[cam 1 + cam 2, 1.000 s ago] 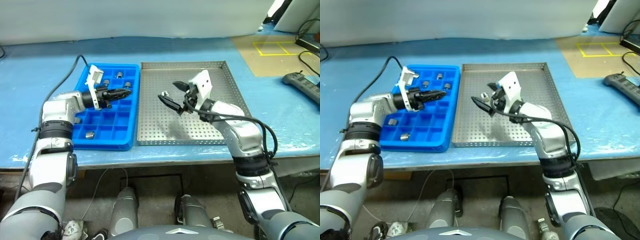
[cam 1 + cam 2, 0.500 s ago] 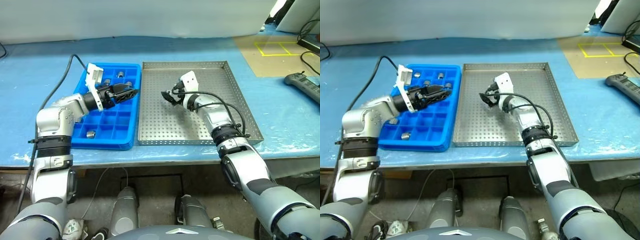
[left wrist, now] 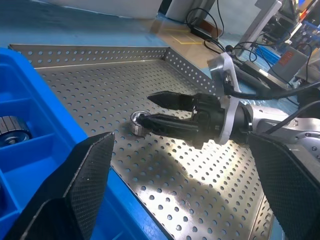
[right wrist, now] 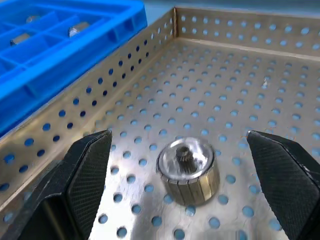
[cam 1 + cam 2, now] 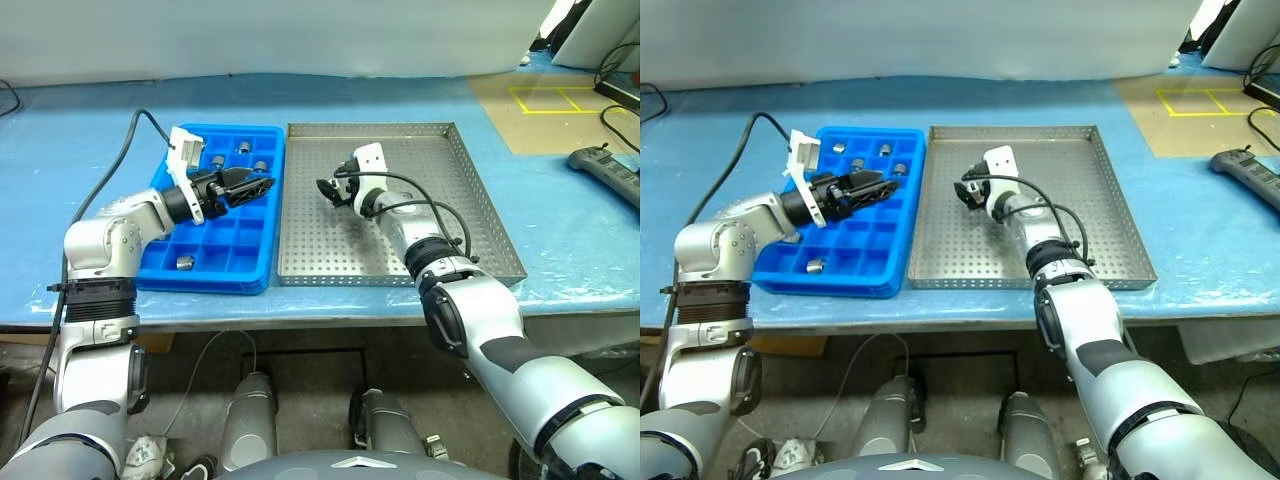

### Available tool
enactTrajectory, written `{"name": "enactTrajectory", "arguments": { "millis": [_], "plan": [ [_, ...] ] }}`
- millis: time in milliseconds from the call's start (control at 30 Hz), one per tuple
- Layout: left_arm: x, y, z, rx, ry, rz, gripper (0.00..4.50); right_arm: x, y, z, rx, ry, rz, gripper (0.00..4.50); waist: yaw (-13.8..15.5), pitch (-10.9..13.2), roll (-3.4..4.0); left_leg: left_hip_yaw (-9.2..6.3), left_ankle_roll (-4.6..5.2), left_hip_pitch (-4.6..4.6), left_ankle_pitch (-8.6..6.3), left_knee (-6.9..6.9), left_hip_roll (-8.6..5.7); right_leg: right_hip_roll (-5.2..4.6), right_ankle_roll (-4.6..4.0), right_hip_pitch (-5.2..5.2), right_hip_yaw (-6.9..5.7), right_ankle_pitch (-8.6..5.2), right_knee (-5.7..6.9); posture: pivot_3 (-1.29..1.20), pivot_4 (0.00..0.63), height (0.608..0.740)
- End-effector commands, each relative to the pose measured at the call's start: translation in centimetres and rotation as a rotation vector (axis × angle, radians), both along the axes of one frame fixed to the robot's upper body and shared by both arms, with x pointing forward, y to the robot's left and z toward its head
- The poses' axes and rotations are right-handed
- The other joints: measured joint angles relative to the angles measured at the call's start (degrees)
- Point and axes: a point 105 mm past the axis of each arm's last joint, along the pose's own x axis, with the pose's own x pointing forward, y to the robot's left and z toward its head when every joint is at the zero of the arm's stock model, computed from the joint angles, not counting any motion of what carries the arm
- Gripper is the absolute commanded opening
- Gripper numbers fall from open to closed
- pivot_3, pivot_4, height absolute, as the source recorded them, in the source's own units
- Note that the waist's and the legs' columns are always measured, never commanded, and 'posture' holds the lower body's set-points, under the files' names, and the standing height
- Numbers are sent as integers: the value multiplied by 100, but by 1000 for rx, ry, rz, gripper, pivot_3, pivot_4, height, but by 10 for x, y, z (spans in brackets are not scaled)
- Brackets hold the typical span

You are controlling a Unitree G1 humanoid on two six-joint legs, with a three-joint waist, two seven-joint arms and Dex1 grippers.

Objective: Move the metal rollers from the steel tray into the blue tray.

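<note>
My left gripper is hovering over the blue tray's compartments [image 5: 249,214] next to the steel tray. It should move back, and my right gripper should carry the metal roller [image 4: 188,172] there.
One metal roller [image 4: 189,170] lies on the steel tray [image 5: 400,250], in its left part, about midway between front and back. My right gripper [image 4: 178,137] is low over that tray, open, with a finger on either side of the roller and not touching it. In the left wrist view the same roller [image 3: 138,122] sits at the tip of the right gripper [image 3: 156,108]. My left gripper [image 5: 247,185] hovers open and empty over the right side of the blue tray [image 5: 200,285]. Several rollers [image 5: 243,148] rest in the blue tray's compartments.
The two trays stand side by side on a blue-covered table. A dark power strip [image 5: 605,170] lies at the far right, behind it a yellow taped square [image 5: 548,97]. A black cable [image 5: 120,170] runs to my left arm.
My left gripper has opened over the blue tray. My right gripper has swung forward and down to the roller in the steel tray, staying open.
</note>
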Motion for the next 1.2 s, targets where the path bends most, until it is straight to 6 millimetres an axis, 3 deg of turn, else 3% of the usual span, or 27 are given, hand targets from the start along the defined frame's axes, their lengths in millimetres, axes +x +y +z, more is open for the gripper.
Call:
{"name": "enactTrajectory", "arguments": {
  "millis": [33, 267, 367, 500, 567, 700, 1000, 1100, 1200],
  "plan": [
    [-8, -6, 11, 23, -75, -36, 4485, 2, 3, 5, 3, -22, -10, 4500, -3, 0, 0, 0, -6, -1, 4, 0, 0, 0, 0, -1, 1, 0, 0, 41, 150, 740],
    [-14, -5, 9, 49, -83, -80, 4485, 2, 13, 10, 18, -30, -7, 4500, 1, 0, 0, 1, -6, -6, 5, -5, 7, 8, -1, -8, -2, 0, 0, 44, 150, 740],
    [-13, -5, 8, 48, -83, -80, 4500, 3, 10, 8, 20, -26, -32, 3832, 8, 0, 0, 1, -6, -7, 5, -4, 6, 7, -1, -8, -2, 0, 0, 44, 150, 740],
    [-13, -7, 6, 46, -75, -89, 4500, 3, 5, 4, -9, -24, -59, 2526, 7, 0, 0, 1, -9, -6, 6, -4, 6, 7, -1, -8, -2, 0, 1, 38, 150, 740],
    [-12, -7, 5, 45, -71, -88, 4500, 3, 4, 5, 5, -28, -54, 2526, 5, 0, 0, 1, -10, -5, 7, -4, 7, 8, -1, -8, -2, 0, 2, 37, 150, 740],
    [-12, -7, 3, 42, -63, -91, 4500, 4, 2, 8, 5, -37, -51, 1660, 4, 0, 0, 1, -11, -6, 7, -5, 6, 8, -1, -8, -2, 0, 1, 32, 150, 740],
    [-27, -1, 9, 69, -98, -147, 4500, -3, 24, 44, 23, -136, 157, 1598, -4, 1, 1, 3, -10, -10, 7, -6, 9, 10, -1, -15, -1, 0, 1, 33, 150, 740],
    [-40, 3, 11, 90, -105, -193, 4500, -22, 36, 63, 71, -169, 336, 1598, 6, 1, 1, 3, -10, -11, 6, -9, 11, 12, -1, -15, -3, 0, -2, 38, 150, 740],
    [-51, 14, 10, 178, -130, -208, 4500, -63, 43, 78, 83, -170, 584, 1598, 73, 1, 0, 2, -7, -11, 5, -15, 11, 14, 0, -11, -6, 0, -9, 62, 150, 740]
  ]
}}
